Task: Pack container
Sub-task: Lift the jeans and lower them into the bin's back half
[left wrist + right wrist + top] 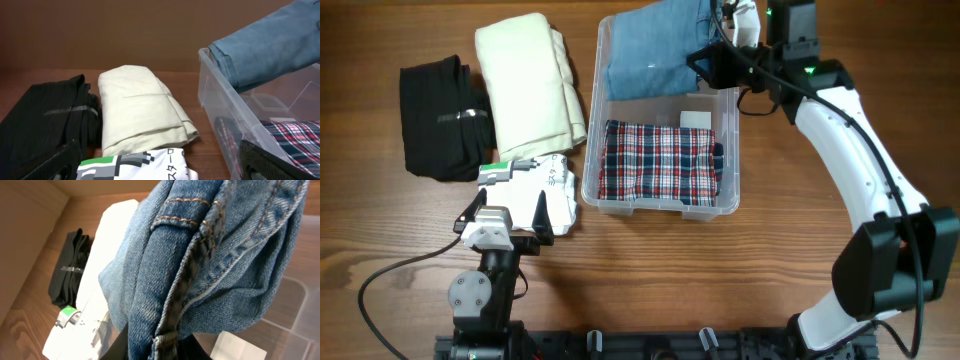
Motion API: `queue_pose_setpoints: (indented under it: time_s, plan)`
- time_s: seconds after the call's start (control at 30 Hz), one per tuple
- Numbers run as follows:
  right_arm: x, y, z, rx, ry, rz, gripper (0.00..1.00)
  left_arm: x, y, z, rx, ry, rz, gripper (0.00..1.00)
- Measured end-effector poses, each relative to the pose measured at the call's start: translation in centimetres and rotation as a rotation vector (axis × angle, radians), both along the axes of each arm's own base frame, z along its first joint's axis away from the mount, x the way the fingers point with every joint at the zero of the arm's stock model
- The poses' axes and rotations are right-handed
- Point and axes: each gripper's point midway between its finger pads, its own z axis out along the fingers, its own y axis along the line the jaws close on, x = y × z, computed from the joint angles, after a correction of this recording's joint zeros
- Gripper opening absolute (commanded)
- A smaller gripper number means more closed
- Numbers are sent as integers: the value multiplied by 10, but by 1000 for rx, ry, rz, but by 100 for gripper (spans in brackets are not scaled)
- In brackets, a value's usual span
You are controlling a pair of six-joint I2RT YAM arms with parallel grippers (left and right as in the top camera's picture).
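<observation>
My right gripper should now lower the blue jeans [655, 52] to the container's free far half [646, 109], beyond the red plaid cloth, and let go there. The jeans are hanging over that half now.
The clear plastic container [730, 150] stands right of centre, with a folded red plaid cloth [658, 160] in its near half and a white label [695, 119] on its base. My right gripper [712, 60] is shut on folded blue jeans [655, 55] and holds them over the container's far half; the denim fills the right wrist view [200, 265]. My left gripper [510, 225] is open, its fingers either side of a white printed shirt [135, 167]. The container wall [225, 115] shows at right in the left wrist view.
A folded cream cloth [528, 80] lies left of the container, and a folded black garment [442, 118] lies further left. The white printed shirt [545, 185] sits at the container's near left corner.
</observation>
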Motion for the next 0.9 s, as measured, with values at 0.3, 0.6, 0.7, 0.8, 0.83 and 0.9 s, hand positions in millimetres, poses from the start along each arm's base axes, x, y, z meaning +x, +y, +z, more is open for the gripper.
queue_pose_setpoints:
  time_s: [0.3,0.6,0.7,0.8,0.83,0.9]
  plan:
    - [5,12,-39,-13,71,18,4,0,0,0,0,0,0,100]
    - [7,20,-44,-21,62,28,50,0,0,0,0,0,0,100]
    - [9,20,-42,-17,54,23,70,0,0,0,0,0,0,100]
    - [11,19,-42,-26,41,23,80,0,0,0,0,0,0,100]
    - [11,18,-42,-32,36,25,83,0,0,0,0,0,0,100]
    - [12,15,-44,-57,29,17,85,0,0,0,0,0,0,100]
